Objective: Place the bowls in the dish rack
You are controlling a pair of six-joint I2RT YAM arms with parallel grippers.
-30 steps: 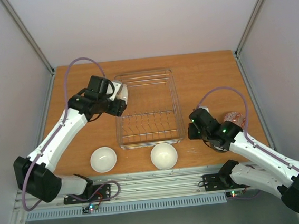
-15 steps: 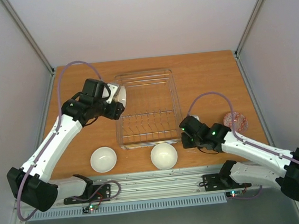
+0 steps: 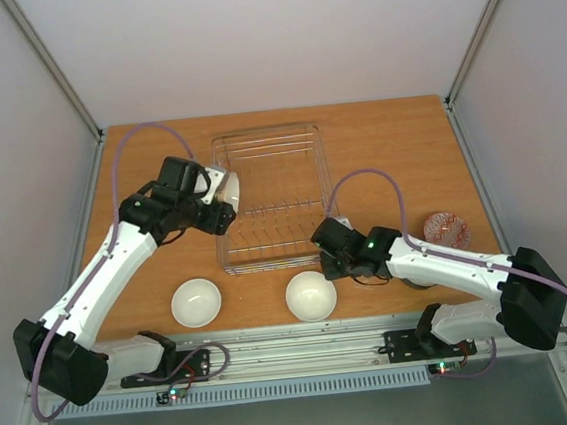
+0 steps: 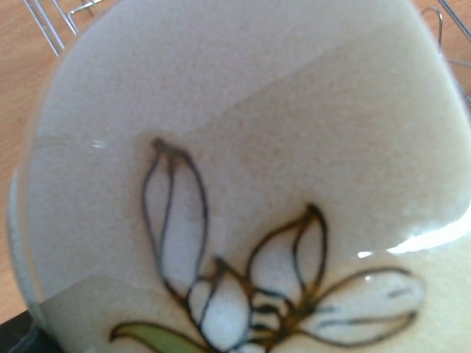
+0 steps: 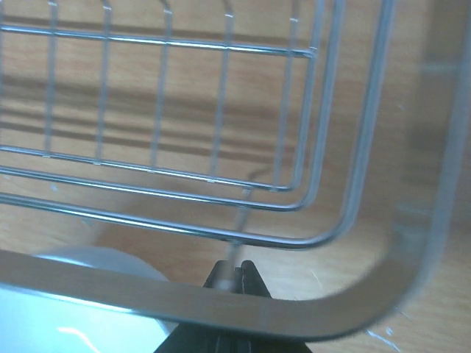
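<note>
My right gripper should round the dish rack's corner and push the dish rack's opposite side (image 3: 329, 199) toward the bowl in my left gripper (image 3: 230, 189), hanging at the rack's edge.
The dish rack (image 3: 274, 265) stands mid-table with nothing in it. My left gripper (image 3: 217, 201) holds a white bowl with a brown sprig motif (image 3: 229, 190) tilted at the rack's left side. That bowl (image 4: 243, 147) fills the left wrist view and hides the fingers. My right gripper (image 3: 326, 253) is at the rack's front-right corner. In the right wrist view its fingertips (image 5: 237, 273) are pinched together on an upright wire of the rack (image 5: 221, 184). Two white bowls (image 3: 196, 302) (image 3: 311, 295) sit near the front edge. One of them shows in the right wrist view (image 5: 110, 266).
A red-patterned bowl (image 3: 445, 228) sits at the right, behind my right arm. Rack wires show at the top corners of the left wrist view (image 4: 51, 26). Metal frame posts rise at the back corners.
My right arm swung left from beside the red-patterned bowl to the rack's front-right corner. The rack shifted a little left. My left gripper, still holding its bowl, barely moved.
</note>
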